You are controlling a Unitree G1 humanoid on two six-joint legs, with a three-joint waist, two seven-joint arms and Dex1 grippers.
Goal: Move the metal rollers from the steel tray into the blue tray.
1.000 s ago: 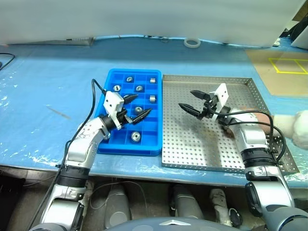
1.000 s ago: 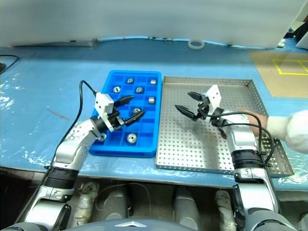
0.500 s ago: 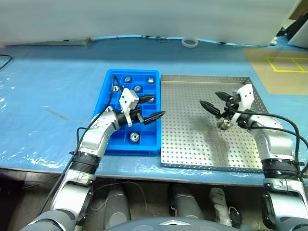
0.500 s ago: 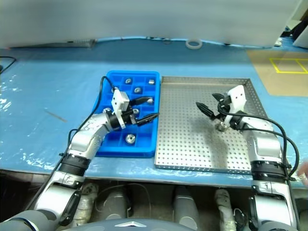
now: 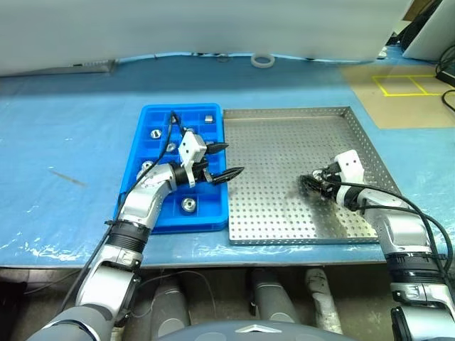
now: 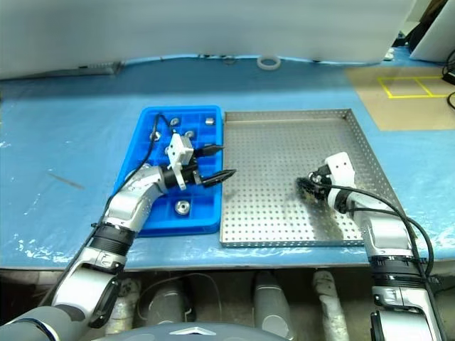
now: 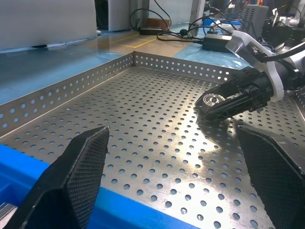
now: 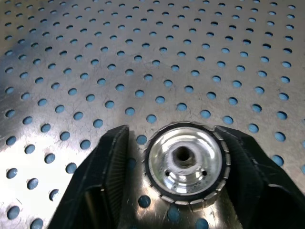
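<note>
Next, my left gripper moves away before my right gripper brings the roller point(image 8: 185, 160) in, because my left gripper is hanging over the blue tray's compartments point(image 5: 213, 197) beside the steel tray.
The steel tray point(image 5: 284, 142) lies right of the blue tray point(image 5: 185, 226). My right gripper point(image 5: 307, 187) is low on the steel tray's perforated floor. It is closing on a metal roller point(image 8: 186, 162), a shiny ring with a dark centre hole, with a finger point(image 8: 114, 176) on each side. The left wrist view shows the same roller point(image 7: 212, 99) between those black fingers. My left gripper point(image 5: 233, 159) hangs open and empty over the blue tray's right edge, pointing toward the steel tray. Several rollers point(image 5: 188, 204) sit in the blue tray's compartments.
A white tape ring point(image 5: 261, 60) lies at the back of the blue-covered table. A brown patch with a yellow square outline point(image 5: 402, 85) is at the far right. The steel tray's raised rim point(image 7: 71, 88) stands around its floor.
My right gripper has dropped down and to the right onto the steel tray floor and begun closing on a roller. A gloved hand at the right edge has gone. The camera view shifted.
</note>
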